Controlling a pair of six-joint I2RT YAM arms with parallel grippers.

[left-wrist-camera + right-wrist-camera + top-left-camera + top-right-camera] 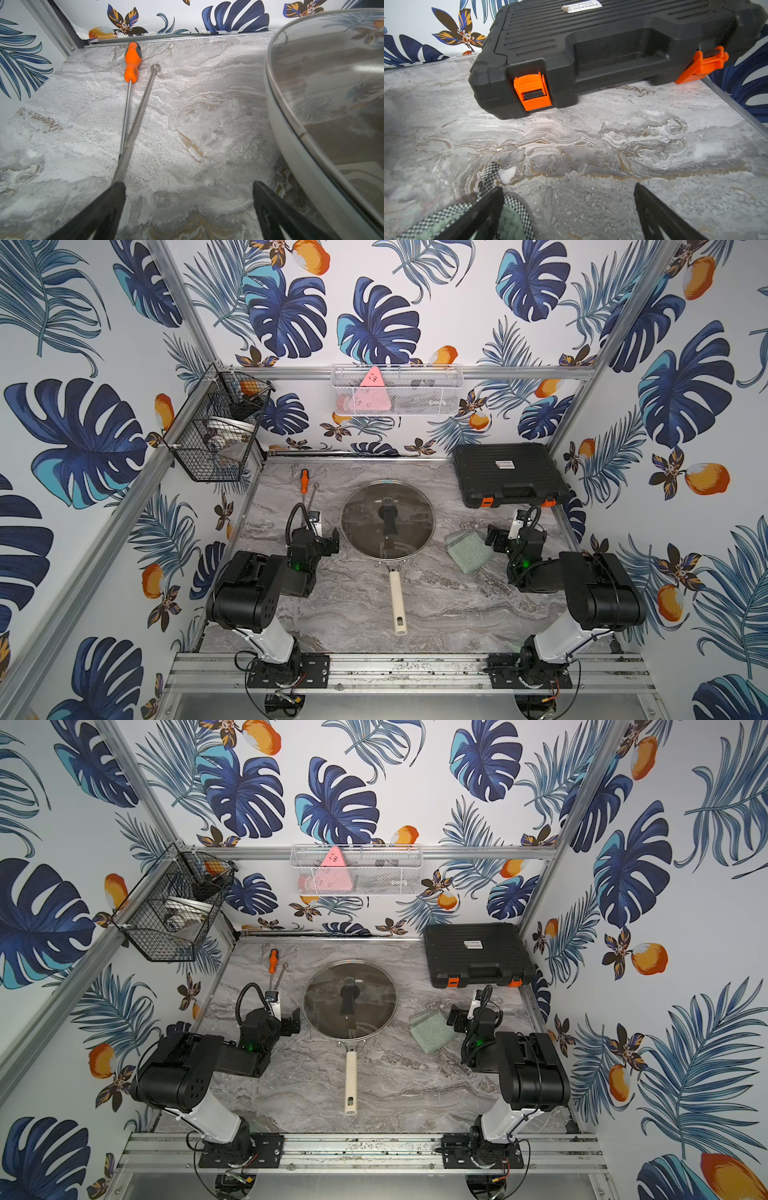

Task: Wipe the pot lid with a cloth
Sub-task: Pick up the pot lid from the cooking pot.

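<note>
The cloth is beside my right gripper's finger while the gripper faces the black tool case, so I should lift clear and come over the cloth from above.
The pot lid, clear glass with a metal rim and a black handle, sits on the cream-white pan at the middle of the marble table; its rim shows in the left wrist view. The pan's cream handle points toward the front. The mint-green cloth lies flat to the right of the lid. My left gripper is open and empty, just left of the lid. My right gripper is open beside the cloth's right edge, with the cloth partly under one finger.
An orange-handled screwdriver and a long metal tool lie at the back left. A black tool case with orange latches fills the back right corner. A black wire basket and a white mesh basket hang on the walls.
</note>
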